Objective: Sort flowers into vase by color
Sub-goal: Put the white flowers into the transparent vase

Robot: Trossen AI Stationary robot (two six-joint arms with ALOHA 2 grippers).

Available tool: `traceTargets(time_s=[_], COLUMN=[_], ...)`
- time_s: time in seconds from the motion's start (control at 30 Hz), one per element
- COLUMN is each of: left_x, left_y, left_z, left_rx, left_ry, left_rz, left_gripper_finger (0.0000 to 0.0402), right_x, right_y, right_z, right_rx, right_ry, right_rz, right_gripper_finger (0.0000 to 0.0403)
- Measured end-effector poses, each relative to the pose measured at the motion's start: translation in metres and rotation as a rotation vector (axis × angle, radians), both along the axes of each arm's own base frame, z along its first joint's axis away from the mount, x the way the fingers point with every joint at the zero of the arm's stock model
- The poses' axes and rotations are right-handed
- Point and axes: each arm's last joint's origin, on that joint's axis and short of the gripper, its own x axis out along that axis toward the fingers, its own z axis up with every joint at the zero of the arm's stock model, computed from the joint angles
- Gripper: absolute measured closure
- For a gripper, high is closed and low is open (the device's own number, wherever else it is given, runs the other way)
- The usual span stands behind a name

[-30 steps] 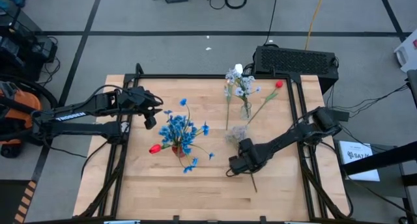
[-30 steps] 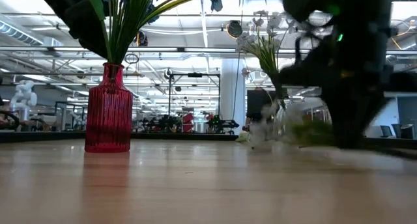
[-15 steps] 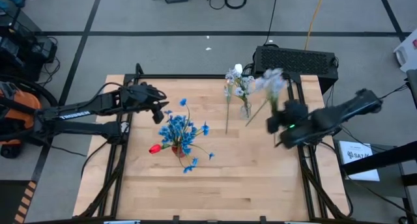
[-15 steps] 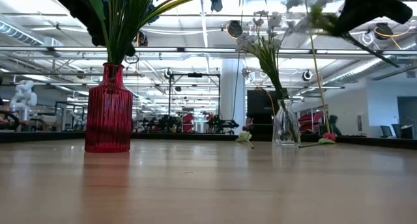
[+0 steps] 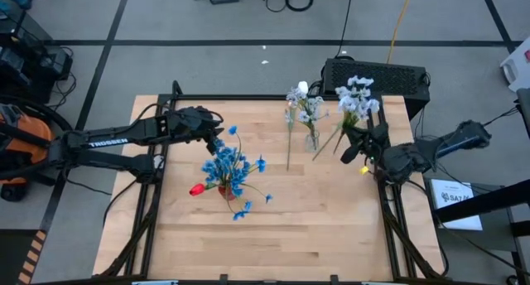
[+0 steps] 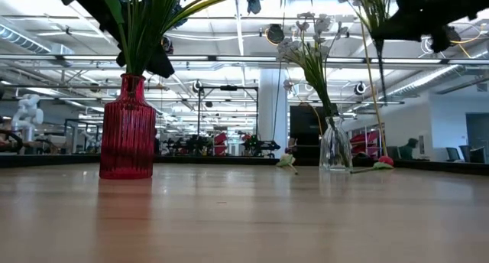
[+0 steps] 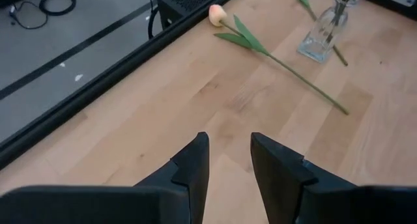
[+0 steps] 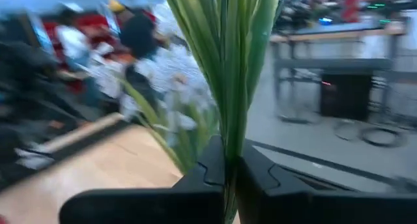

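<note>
Next, I swing the pale spray's lower stem (image 6: 382,87) back over the vase's opening (image 6: 333,120) with my right gripper before lowering it in, because the stem hangs beside the clear vase.
A red vase (image 5: 226,190) left of centre holds bright blue flowers (image 5: 228,165). One red tulip (image 5: 196,188) shows beside it. A clear vase (image 5: 311,141) toward the far edge holds pale sprays (image 5: 303,103). A cream tulip (image 7: 217,14) lies flat on the wood next to it. My left gripper (image 5: 217,138) hovers open just far-left of the blue flowers, nothing between its fingers (image 7: 189,168). My right gripper (image 5: 354,142), right of the clear vase, is shut on another pale spray (image 5: 356,94). My right gripper pinches the pale spray's bundled green stems (image 8: 231,129) between its two fingers. The fingers come in about level and lie across the stems. The spray is lifted clear of the table, its flower heads above the fingers and its lower stem (image 6: 379,72) hanging below them.
A black box (image 5: 377,74) sits past the table's far edge. Dark rails (image 5: 389,210) run along the table's left and right sides. Another long stem (image 5: 330,142) lies slanting right of the clear vase. Bare wood (image 5: 281,235) fills the near half.
My right gripper has lifted the pale spray off the middle of the table. It has risen and swung toward the right and far edges, tipping from pointing down to about level, so the spray now stands heads-up. My left gripper has moved right, toward the blue flowers.
</note>
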Motion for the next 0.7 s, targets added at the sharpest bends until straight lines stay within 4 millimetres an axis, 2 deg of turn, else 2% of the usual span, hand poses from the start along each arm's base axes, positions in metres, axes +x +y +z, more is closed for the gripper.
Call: traceTargets(time_s=[0.17, 0.33, 0.7], left_x=[0.002, 0.002, 0.002], left_y=[0.0, 0.0, 0.0], left_z=[-0.001, -0.001, -0.001], left_rx=[-0.009, -0.026, -0.058], left_ry=[-0.001, -0.012, -0.032], left_rz=[0.008, 0.023, 0.051], left_gripper_finger=[0.0281, 0.0281, 0.0281], right_x=[0.003, -0.001, 0.006], right_y=[-0.014, -0.029, -0.066], right_z=[-0.01, -0.018, -0.029], right_rx=[-0.153, -0.285, -0.278], right_ry=[-0.162, -0.218, -0.18], right_rz=[0.163, 0.155, 0.271], right_gripper_finger=[0.0403, 0.0403, 0.0402])
